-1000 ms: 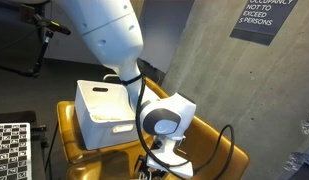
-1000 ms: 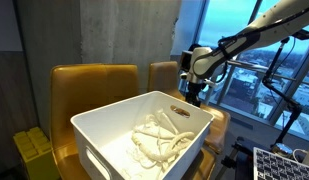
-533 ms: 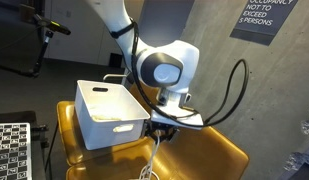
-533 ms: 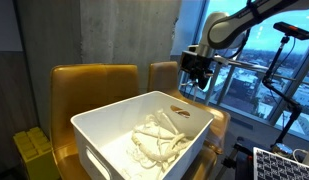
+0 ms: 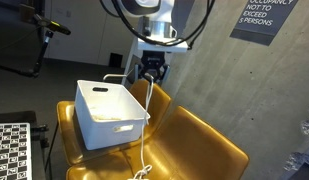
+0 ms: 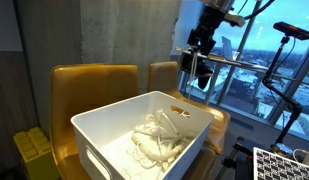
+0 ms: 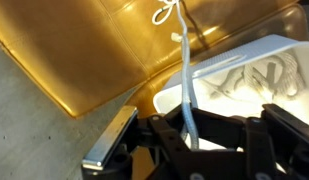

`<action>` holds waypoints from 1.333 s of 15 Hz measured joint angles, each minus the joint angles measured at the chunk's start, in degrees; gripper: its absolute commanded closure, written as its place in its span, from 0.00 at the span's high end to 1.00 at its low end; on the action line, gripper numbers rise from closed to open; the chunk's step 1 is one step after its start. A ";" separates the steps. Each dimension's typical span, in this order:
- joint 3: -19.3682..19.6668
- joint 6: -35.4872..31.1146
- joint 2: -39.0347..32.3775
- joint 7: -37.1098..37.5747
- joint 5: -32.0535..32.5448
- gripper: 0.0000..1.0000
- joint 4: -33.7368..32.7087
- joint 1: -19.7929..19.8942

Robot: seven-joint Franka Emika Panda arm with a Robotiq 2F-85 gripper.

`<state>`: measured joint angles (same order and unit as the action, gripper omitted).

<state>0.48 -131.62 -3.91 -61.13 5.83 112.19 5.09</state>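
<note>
The robot's gripper is high up while the rope's lower end [image 5: 141, 173] lies on the seat, so it should drop the held part of the rope into the white bin [image 5: 106, 104] and then take that end.
My gripper [image 5: 152, 72] hangs high over the yellow armchair [image 5: 199, 140], beside the white bin [image 5: 86, 118], and is shut on a white rope [image 5: 146, 125]. The rope drops straight from the jaws, and its lower end curls on the seat's front edge [image 5: 141, 172]. In the wrist view the rope [image 7: 185, 80] runs up from between the dark fingers [image 7: 222, 135] of the gripper [image 7: 191, 135] toward a knot on the seat. The bin [image 6: 94, 125] holds a pile of more white ropes [image 6: 159, 137]. In that exterior view the gripper [image 6: 197, 62] sits above the bin's far corner.
Two yellow armchairs [image 6: 89, 80] stand against a concrete wall, the bin on one of them. A checkerboard panel [image 5: 9, 150] lies low beside the chair. A window and a tripod [image 6: 291, 60] are beyond the arm. A yellow block [image 6: 34, 150] sits next to the chair.
The arm has risen from low over the chair seat to well above the bin, drawing the white rope up with it. The jaws stayed shut.
</note>
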 measured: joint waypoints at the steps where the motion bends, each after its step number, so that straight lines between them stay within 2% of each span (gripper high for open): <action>1: -0.86 0.68 2.07 1.68 0.72 0.00 0.72 -1.58; 6: -6.97 4.41 9.59 12.69 5.57 0.00 4.82 -9.75; 11: -13.69 6.28 11.18 24.42 8.93 0.00 8.26 -16.85; 15: -14.50 6.28 9.45 27.40 10.49 0.00 9.43 -18.06; 20: -12.28 4.84 5.15 27.20 10.87 0.00 8.51 -16.51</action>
<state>-11.81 -126.78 1.23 -33.93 16.70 120.70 -11.42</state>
